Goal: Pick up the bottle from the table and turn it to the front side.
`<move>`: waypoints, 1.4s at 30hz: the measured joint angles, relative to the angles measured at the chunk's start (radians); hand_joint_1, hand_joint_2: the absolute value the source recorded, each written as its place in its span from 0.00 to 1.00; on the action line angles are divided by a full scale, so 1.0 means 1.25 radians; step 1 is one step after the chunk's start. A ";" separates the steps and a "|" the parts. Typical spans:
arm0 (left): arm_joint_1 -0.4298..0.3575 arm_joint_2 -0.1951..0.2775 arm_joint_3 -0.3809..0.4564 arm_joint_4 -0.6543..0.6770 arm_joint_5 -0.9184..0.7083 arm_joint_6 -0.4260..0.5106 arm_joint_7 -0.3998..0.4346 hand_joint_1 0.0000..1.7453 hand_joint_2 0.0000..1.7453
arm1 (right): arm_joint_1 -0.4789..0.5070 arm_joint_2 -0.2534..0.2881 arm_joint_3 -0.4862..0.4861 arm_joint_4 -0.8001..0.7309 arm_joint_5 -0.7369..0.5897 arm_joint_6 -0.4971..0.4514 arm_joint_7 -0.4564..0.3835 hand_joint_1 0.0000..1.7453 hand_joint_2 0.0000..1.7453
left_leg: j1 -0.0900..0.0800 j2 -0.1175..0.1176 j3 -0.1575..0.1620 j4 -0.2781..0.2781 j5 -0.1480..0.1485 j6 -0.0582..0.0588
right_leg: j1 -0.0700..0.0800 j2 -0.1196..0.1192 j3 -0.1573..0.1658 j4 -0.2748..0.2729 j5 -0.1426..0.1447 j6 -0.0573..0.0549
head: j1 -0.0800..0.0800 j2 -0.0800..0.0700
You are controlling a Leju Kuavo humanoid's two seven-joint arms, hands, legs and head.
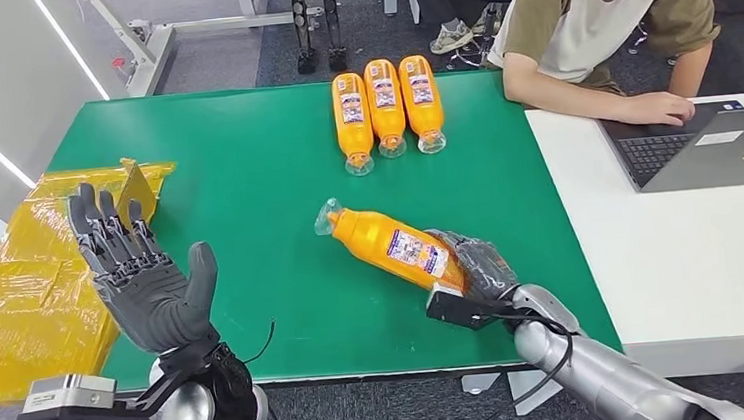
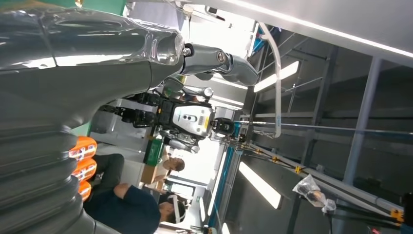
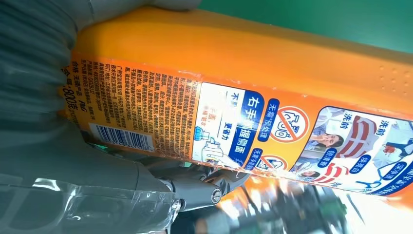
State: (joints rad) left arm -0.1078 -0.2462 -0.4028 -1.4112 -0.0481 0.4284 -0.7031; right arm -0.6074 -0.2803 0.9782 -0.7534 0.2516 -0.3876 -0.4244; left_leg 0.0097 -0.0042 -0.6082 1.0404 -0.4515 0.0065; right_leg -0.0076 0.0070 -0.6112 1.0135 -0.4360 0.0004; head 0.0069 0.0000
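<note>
My gripper will turn the orange bottle over, and the clear cap (image 1: 326, 218) will stay on, because the cap sits straight over the orange bottle's neck (image 1: 342, 224).
An orange bottle (image 1: 391, 246) with a clear cap lies slanted over the green table (image 1: 245, 180), its printed back label facing up. My right hand (image 1: 475, 267) grips its base end, fingers wrapped around it. Up close, the bottle (image 3: 253, 87) shows its barcode and instruction label, with a finger (image 3: 195, 187) curled under it. My left hand (image 1: 137, 274) is raised at the table's near left corner, palm up, fingers spread and holding nothing. The left hand's grey cover (image 2: 58, 73) fills the near side of its wrist view.
Three more orange bottles (image 1: 385, 109) lie side by side at the table's far edge, also seen as orange bottles (image 2: 84, 163). Yellow wrapping (image 1: 42, 276) lies left of the table. A person (image 1: 615, 30) sits at the white table (image 1: 693, 265), a hand on the laptop (image 1: 714, 148).
</note>
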 joint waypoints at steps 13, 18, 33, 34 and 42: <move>-0.036 -0.011 0.000 0.116 0.054 -0.151 0.001 0.00 1.00 | 0.105 0.074 -0.156 -0.129 0.076 -0.062 -0.104 1.00 1.00 | 0.000 0.000 -0.004 0.000 0.000 0.000 | 0.000 0.000 -0.004 0.000 -0.001 0.001 | 0.000 0.000; -0.090 -0.026 0.000 0.298 0.098 -0.320 0.002 0.00 1.00 | 0.154 0.125 -0.192 -0.192 0.120 -0.071 -0.155 1.00 1.00 | 0.000 0.000 -0.004 0.000 0.000 0.000 | 0.000 0.000 -0.005 0.000 -0.001 0.000 | 0.000 0.000; -0.131 -0.044 -0.004 0.486 0.085 -0.455 0.027 0.00 1.00 | 0.189 0.191 -0.200 -0.210 0.155 -0.014 -0.175 1.00 1.00 | 0.000 0.001 -0.005 0.000 0.000 0.000 | 0.000 0.001 -0.006 0.000 -0.001 0.000 | 0.000 0.000; -0.132 -0.045 -0.004 0.490 0.085 -0.455 0.024 0.00 1.00 | 0.188 0.193 -0.200 -0.207 0.165 -0.001 -0.165 1.00 1.00 | 0.000 0.001 -0.005 0.000 0.000 0.000 | 0.000 0.001 -0.006 0.000 -0.001 0.000 | 0.000 0.000; -0.131 -0.045 0.000 0.498 0.082 -0.444 0.018 0.00 1.00 | 0.171 0.199 -0.201 -0.176 0.229 0.087 -0.104 1.00 1.00 | 0.000 0.001 -0.005 0.000 0.000 0.000 | 0.000 0.001 -0.006 0.000 -0.001 0.000 | 0.000 0.000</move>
State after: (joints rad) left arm -0.2719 -0.3021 -0.4030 -0.7890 0.0540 -0.1272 -0.6802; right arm -0.3942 -0.0316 0.7275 -0.9736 0.5378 -0.2791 -0.5548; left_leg 0.0095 -0.0028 -0.6143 1.0404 -0.4517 0.0062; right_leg -0.0078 0.0086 -0.6182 1.0135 -0.4367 0.0009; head 0.0069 -0.0001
